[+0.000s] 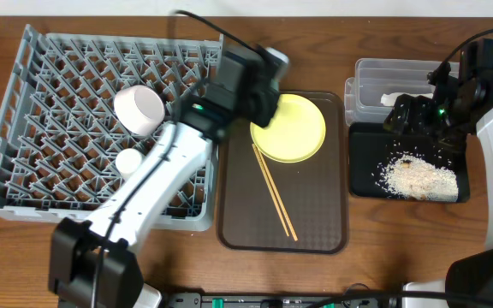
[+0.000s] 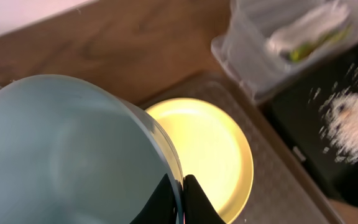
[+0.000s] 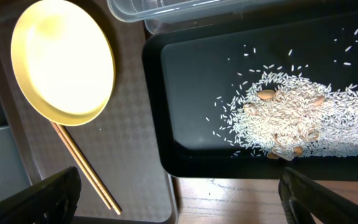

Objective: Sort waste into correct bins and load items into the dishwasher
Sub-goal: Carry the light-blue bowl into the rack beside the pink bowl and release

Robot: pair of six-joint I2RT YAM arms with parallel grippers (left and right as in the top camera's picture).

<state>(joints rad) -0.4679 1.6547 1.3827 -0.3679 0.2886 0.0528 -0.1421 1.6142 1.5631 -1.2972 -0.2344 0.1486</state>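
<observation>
The robot's left gripper has the light blue bowl gripped [image 2: 137, 118] by its rim, and the rack slots [image 1: 183, 60] beyond the white bowl are free, so the left gripper should next go there and let go.
My left gripper [image 2: 182, 182] is shut on the rim of the light blue bowl [image 2: 61, 149], one finger inside and one outside, and holds it above the yellow plate [image 2: 213, 152]. From overhead, the left gripper [image 1: 248, 81] hovers at the brown tray's far left corner, beside the dishwasher rack [image 1: 24, 128]. A white bowl [image 1: 138, 109] and a small white cup [image 1: 128, 160] sit in the rack. Two chopsticks [image 1: 274, 192] lie on the tray. My right gripper [image 3: 179, 177] is open and empty above the black bin [image 3: 185, 93] of rice scraps [image 3: 291, 118].
The clear tub [image 1: 375, 75] behind the black bin [image 1: 366, 158] holds the crumpled napkin [image 2: 303, 34]. The brown serving tray [image 1: 315, 222] lies between the rack and the bins. My left arm [image 1: 144, 197] crosses the rack's front right corner.
</observation>
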